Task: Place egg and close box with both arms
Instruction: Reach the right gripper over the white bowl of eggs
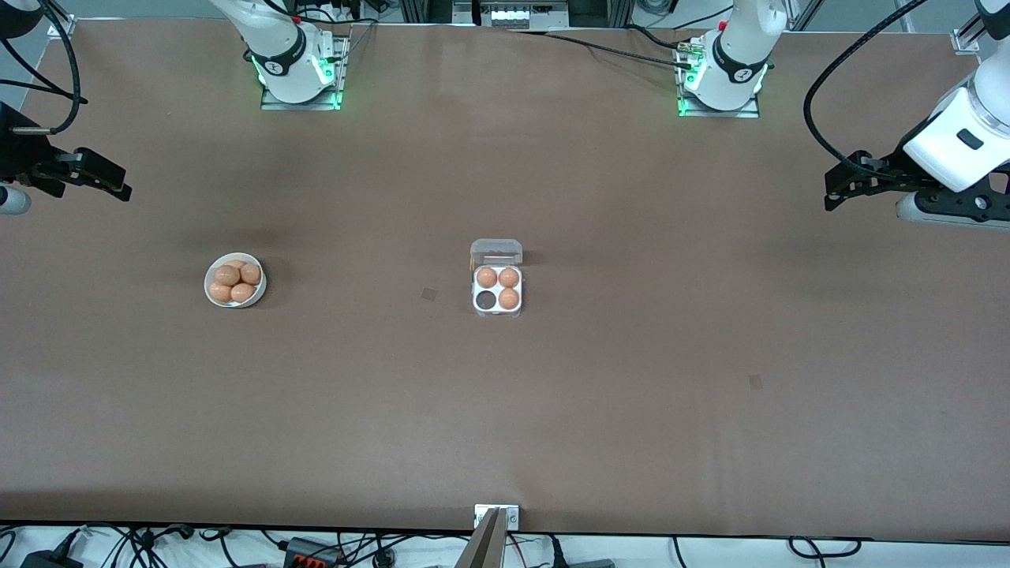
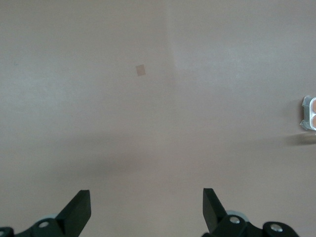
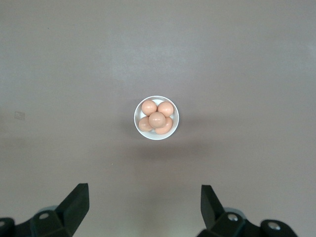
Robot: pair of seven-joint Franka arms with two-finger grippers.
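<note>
I expect the raised lid (image 1: 497, 250) to swing over the eggs and stay closed when I push it, because it is joined to the clear box along its near edge (image 1: 497, 265), toward my base.
The clear box (image 1: 497, 308) stands at the table's middle with its lid (image 1: 495, 252) up. It holds three brown eggs (image 1: 508, 278); the cell (image 1: 485, 300) nearest the front camera toward the right arm's end is empty. A white bowl (image 1: 235, 300) with several brown eggs (image 1: 227, 275) sits toward the right arm's end; it also shows in the right wrist view (image 3: 139, 112). My right gripper (image 1: 122, 188) hangs open and empty above that end (image 3: 144, 195). My left gripper (image 1: 832, 191) hangs open and empty above the left arm's end (image 2: 146, 197). The box's edge (image 2: 309, 113) shows in the left wrist view.
Two small square marks lie on the brown table, one beside the box (image 1: 428, 294) and one nearer the front camera toward the left arm's end (image 1: 756, 382). A bracket (image 1: 497, 517) sits at the table's near edge.
</note>
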